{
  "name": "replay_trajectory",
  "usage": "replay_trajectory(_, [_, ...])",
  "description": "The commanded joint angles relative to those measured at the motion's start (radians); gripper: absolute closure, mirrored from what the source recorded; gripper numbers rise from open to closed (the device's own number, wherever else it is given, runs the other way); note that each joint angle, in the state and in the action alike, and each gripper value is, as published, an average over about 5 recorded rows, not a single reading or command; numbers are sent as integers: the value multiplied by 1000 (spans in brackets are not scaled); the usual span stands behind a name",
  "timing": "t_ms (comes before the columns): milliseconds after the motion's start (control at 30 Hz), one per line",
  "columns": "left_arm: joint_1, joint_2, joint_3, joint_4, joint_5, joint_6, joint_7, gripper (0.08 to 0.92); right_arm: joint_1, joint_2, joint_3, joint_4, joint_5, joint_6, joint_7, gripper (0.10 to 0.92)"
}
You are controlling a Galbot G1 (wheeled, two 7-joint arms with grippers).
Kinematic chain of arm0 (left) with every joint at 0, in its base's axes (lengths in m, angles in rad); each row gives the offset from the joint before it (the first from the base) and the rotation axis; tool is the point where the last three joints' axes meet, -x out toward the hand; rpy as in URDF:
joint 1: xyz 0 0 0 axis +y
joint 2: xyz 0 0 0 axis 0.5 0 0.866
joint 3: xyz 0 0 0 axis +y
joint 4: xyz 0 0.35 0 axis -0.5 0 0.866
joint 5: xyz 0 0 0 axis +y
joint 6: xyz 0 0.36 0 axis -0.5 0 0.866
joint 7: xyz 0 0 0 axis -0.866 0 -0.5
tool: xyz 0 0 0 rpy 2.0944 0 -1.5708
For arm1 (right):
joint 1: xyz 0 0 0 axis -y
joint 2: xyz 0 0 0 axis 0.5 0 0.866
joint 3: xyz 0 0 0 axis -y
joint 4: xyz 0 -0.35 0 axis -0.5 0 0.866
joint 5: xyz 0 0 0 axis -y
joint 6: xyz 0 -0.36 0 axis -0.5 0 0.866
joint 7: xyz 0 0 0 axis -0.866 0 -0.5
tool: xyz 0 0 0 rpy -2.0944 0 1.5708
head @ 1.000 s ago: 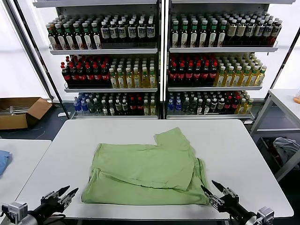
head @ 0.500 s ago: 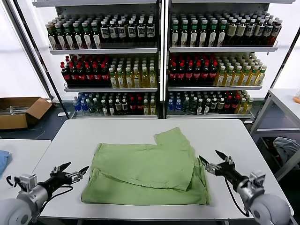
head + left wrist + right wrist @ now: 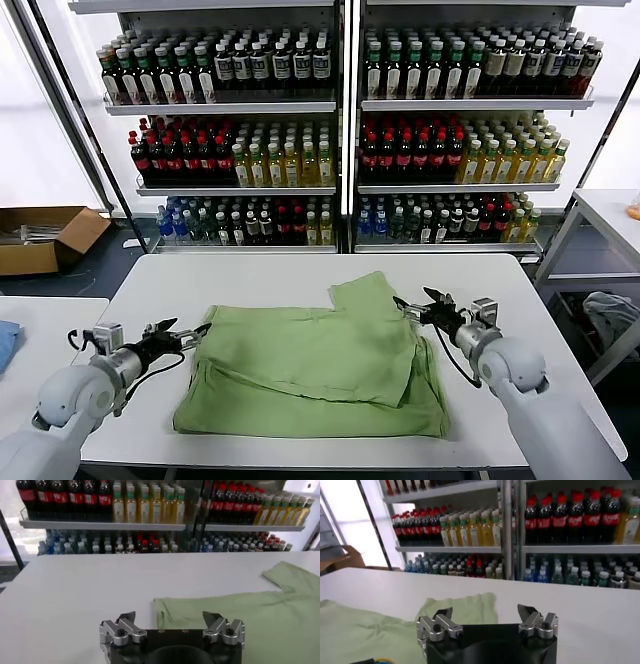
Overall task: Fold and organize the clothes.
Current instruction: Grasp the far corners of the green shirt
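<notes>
The limp sleeve (image 3: 364,292) sticks out beyond the shirt's far edge (image 3: 272,311), so I expect the sleeve to drag along when I fold that edge toward me.
The light green polo shirt (image 3: 315,365) lies partly folded on the white table (image 3: 270,280), one sleeve sticking out toward the far side. No collar or graphic shows. My left gripper (image 3: 190,334) is open at the shirt's far left corner, just above the table. In the left wrist view the left gripper (image 3: 170,617) points at the shirt's corner (image 3: 165,605). My right gripper (image 3: 418,304) is open at the shirt's right side, beside the sleeve. In the right wrist view the right gripper (image 3: 485,614) faces the sleeve (image 3: 462,607). Both grippers are empty.
Shelves of bottles (image 3: 340,130) stand behind the table. A second table with a blue cloth (image 3: 8,345) is at the left. A cardboard box (image 3: 45,238) sits on the floor far left. A side table (image 3: 610,215) and a bin with cloth (image 3: 610,315) are at the right.
Both arms have risen from the near table edge and moved forward: the left gripper to the shirt's far left corner, the right gripper to its right side by the sleeve. The shirt has not moved.
</notes>
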Motion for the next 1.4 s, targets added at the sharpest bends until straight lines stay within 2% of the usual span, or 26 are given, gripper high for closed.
replay_trajectory(33, [-221, -16, 176, 181, -8, -1, -14, 177, 165, 58, -111, -182, -22, -24, 1, 203])
replay_trajectory(367, [-291, -62, 237, 263, 14, -10, -22, 177, 227, 118, -122, -305, -77, -11, -34, 203])
replay_trajectory(833, [-296, -92, 258, 312, 41, -25, -18, 177, 256, 164, -146, -382, -103, -22, -46, 207])
replay_trajectory(967, [-278, -90, 256, 299, 39, -25, -17, 262, 254, 168, -151, -394, -105, -53, -46, 267])
replay_trajectory(1400, [-213, -87, 243, 280, 36, -31, -1, 641, 236, 173, -145, -370, -97, -59, -46, 640])
